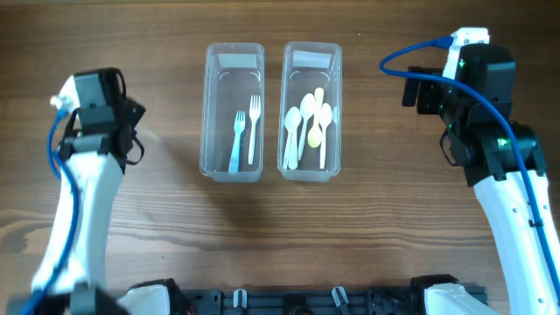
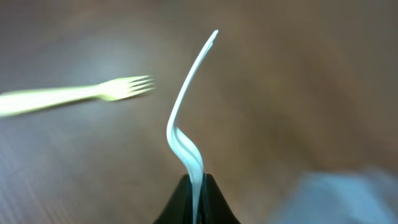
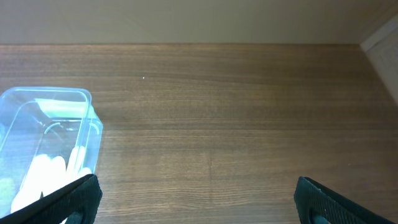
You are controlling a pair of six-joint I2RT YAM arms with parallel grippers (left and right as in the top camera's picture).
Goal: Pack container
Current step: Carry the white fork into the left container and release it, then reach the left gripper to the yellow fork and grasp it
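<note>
The fork container has an open strip (image 1: 219,136) next to the blue fork. My left gripper keeps carrying the blue-white fork until it is over that strip (image 1: 219,127), and then lets go.
Two clear plastic containers stand side by side at the table's middle. The left container (image 1: 234,61) holds a blue fork (image 1: 237,140) and a white fork (image 1: 254,127). The right container (image 1: 311,59) holds several pale spoons (image 1: 308,122). My left gripper (image 2: 198,186) is shut on a pale blue-white fork (image 2: 186,106) and holds it above the table, left of the containers (image 1: 131,127). A yellowish fork (image 2: 81,94) lies on the wood beyond it. My right gripper (image 3: 199,193) is open and empty over bare wood, right of the spoon container (image 3: 62,99).
The wooden table (image 1: 385,201) runs all round the containers. The table's far edge meets a pale wall (image 3: 186,18) in the right wrist view. The arm bases (image 1: 306,302) sit along the front edge.
</note>
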